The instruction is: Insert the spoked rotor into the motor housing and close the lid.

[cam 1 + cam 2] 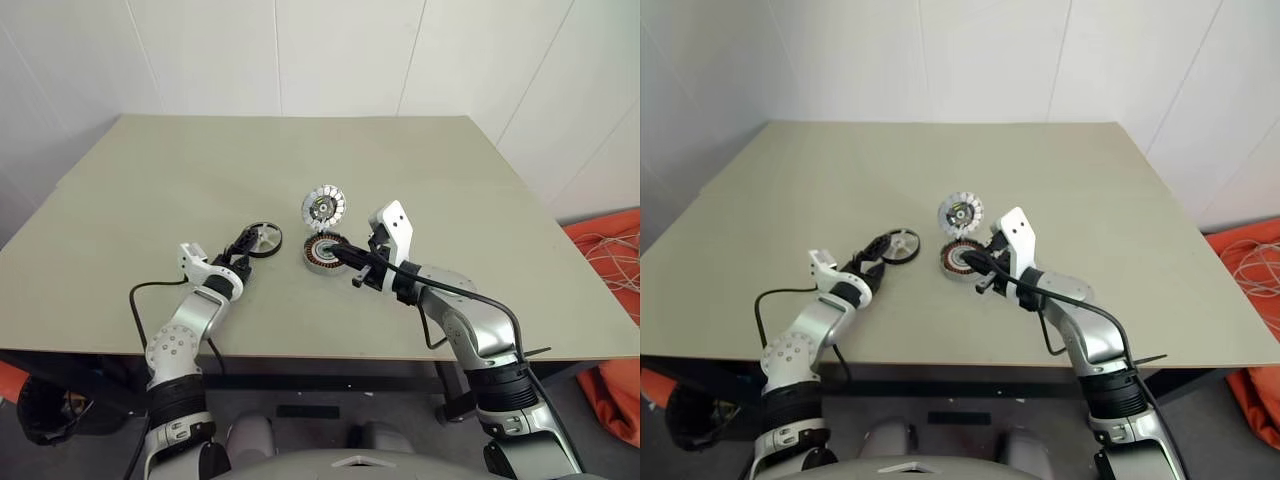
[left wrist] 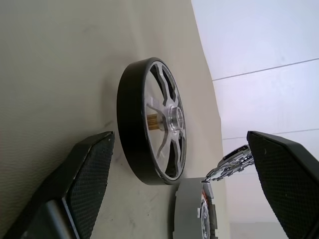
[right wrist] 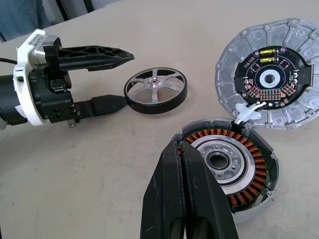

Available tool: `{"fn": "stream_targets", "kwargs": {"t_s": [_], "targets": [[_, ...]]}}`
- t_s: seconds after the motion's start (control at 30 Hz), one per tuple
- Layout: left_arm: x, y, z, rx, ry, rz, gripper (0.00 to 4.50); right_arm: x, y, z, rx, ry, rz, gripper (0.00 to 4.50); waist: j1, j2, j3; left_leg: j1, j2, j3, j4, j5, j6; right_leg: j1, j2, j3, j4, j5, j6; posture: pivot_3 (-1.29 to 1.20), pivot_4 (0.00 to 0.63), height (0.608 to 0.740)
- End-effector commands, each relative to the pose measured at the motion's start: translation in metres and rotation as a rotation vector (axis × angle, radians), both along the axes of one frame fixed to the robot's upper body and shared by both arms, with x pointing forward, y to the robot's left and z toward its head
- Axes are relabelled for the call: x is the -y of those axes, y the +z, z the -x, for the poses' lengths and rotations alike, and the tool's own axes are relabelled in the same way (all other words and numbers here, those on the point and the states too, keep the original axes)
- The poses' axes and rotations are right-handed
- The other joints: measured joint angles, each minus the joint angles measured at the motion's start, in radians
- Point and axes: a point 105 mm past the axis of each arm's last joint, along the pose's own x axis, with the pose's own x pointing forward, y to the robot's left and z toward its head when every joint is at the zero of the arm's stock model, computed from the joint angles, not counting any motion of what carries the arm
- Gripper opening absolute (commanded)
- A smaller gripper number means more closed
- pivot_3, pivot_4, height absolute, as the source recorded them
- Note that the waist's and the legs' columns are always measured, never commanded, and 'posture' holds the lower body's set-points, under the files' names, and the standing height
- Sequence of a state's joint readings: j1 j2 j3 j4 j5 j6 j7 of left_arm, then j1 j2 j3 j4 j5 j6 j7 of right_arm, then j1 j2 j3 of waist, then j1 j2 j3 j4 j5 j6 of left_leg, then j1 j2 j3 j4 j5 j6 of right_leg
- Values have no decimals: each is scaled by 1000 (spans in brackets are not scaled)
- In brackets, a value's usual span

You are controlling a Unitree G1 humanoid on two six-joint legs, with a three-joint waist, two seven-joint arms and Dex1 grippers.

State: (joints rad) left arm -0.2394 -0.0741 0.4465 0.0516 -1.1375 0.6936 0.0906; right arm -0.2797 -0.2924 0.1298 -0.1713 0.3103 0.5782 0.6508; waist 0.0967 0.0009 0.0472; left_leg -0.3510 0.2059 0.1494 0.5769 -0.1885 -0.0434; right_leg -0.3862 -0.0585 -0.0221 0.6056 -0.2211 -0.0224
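Note:
Brass (image 2: pixel 153 122) can be seen through the spokes under the middle of the rotor, so I expect a stem to point down from the spoked rotor (image 1: pixel 266 240) when I lift it.
The spoked rotor (image 3: pixel 156 91) lies flat on the table, black rim around a silver spoked centre. My left gripper (image 3: pixel 127 77) is open right beside it: one finger's tip is at the rotor's rim and the other is raised above it. The motor housing (image 3: pixel 229 169) sits to the rotor's right with its copper windings showing. The lid (image 3: pixel 266 74) is swung open behind the housing, white-segmented face showing, still joined at the housing's edge. My right gripper (image 3: pixel 182 149) is shut, and its tips rest at the housing's near rim.
The tan table (image 1: pixel 150 200) has open surface all around the parts, and its front edge lies close under both arms. An orange cloth with white cord (image 1: pixel 610 300) lies on the floor at the right. White walls stand behind.

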Motion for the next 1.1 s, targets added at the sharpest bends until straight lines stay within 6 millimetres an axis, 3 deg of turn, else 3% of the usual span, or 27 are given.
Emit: {"fn": "stream_targets", "kwargs": {"t_s": [0.03, 0.3, 0.73, 0.93, 1.1], "targets": [[10, 14, -9, 56, -23, 22, 4500, -4, 18, 2, 60, 17, -21, 32, 0, 0, 0, 0, 0, 0, 0, 0, 0, 0, 0, 0, 0, 0, 0, 0, 0, 740], [17, 9, -17, 36, -30, 22, 4500, -6, 22, -1, 60, 16, -22, 32, 0, -1, 1, 0, 0, 0, -1, 0, 0, -1, 0, 0, 0, 0, 0, 0, 0, 740], [8, 1, -14, 0, 21, 15, 408, -3, 14, -2, 47, 13, -17, 0, -1, -2, 1, -1, 0, 0, -1, 0, 0, -1, 0, 0, -1, 0, 0, 0, 0, 740], [4, -2, -9, -8, 46, 25, 404, -3, 14, 1, 47, 15, -15, 0, -2, -2, 1, 0, 0, 0, -1, 0, 0, -1, 0, 0, -1, 0, 0, 0, 0, 740], [0, 10, 1, 49, 31, 69, 404, -2, 15, 3, 51, 12, -10, 0, -4, -2, 2, -1, 0, 0, -2, 0, 0, -1, 0, 0, -1, 0, 0, 0, 0, 740]]}}
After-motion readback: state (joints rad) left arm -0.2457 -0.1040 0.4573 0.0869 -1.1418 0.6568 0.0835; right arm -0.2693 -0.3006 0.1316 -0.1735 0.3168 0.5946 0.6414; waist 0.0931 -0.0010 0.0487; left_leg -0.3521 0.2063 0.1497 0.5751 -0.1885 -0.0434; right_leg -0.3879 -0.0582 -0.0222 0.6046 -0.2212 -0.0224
